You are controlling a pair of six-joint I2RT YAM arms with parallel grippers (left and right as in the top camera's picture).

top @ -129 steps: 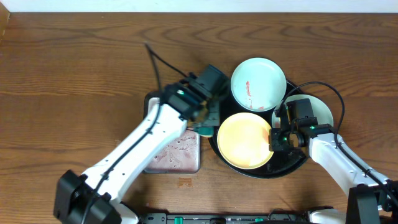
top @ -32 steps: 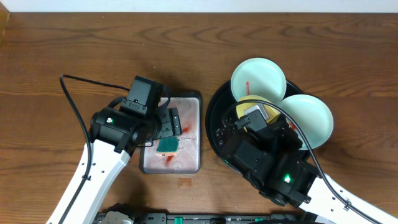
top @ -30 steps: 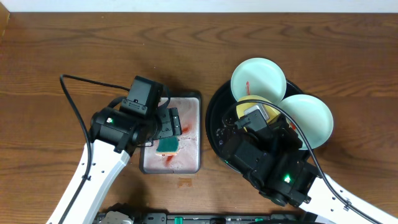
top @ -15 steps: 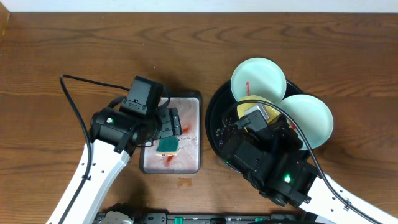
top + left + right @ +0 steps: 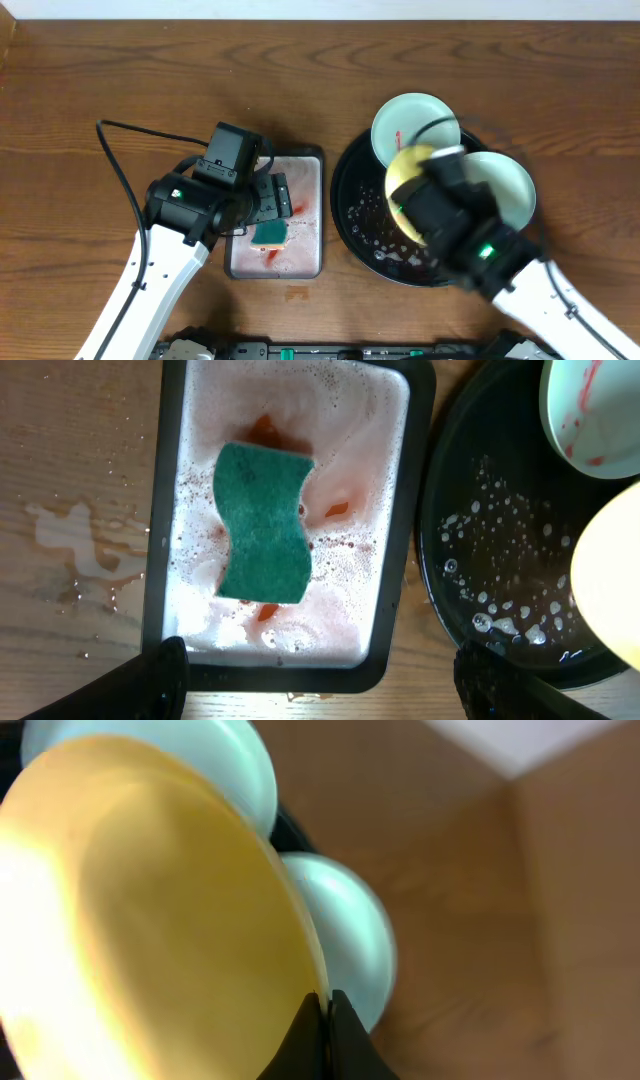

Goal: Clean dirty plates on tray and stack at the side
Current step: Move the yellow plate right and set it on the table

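The robot's right gripper has the yellow plate by its rim, and the wood beside the tray is free, so the gripper should keep carrying the plate until it rests there.
A pale yellow plate hangs tilted above the black tray, with my right gripper shut on its rim. It fills the right wrist view as a yellow plate. A mint plate with red smears rests on the tray's far rim, and a second mint plate lies at the tray's right. My left gripper stands open over the silver pan, above the green sponge and apart from it. The tray's floor is wet with suds.
The silver pan holds pinkish foamy water and the sponge, just left of the tray. Water drops lie on the wood left of the pan. Brown tabletop stretches to the left and back. The right arm is motion-blurred.
My right arm has risen with the yellow plate, uncovering the tray's wet floor. The left arm and sponge have moved to the left.
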